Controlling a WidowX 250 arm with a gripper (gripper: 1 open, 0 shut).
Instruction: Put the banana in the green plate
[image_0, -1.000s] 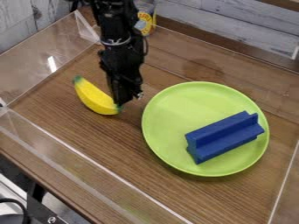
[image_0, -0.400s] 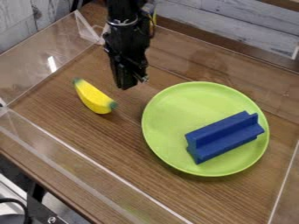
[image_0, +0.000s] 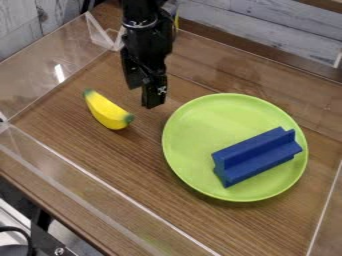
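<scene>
My gripper's fingers are above the wood (image_0: 138, 110) next to the banana, so next I need to keep them open and move over to the banana (image_0: 107, 109) before I close them.
The yellow banana (image_0: 110, 110) lies on the wooden table, left of the green plate (image_0: 198, 128) and not touching it. My gripper (image_0: 144, 91) hangs above the table between the two, up and to the right of the banana. It points down, its fingers stand apart and nothing is held between them. The black finger (image_0: 156, 96) nearest the plate hovers near the plate's upper left rim.
A blue ridged block (image_0: 257, 155) lies on the right half of the plate. Clear plastic walls (image_0: 40, 70) enclose the table (image_0: 94, 170) on the left, back and front. A pale wood-plank wall runs behind the enclosure.
The gripper was low beside the banana with its fingers together. It has since risen and drifted up and right, away from the banana, and its fingers have spread. The banana stayed on the table.
</scene>
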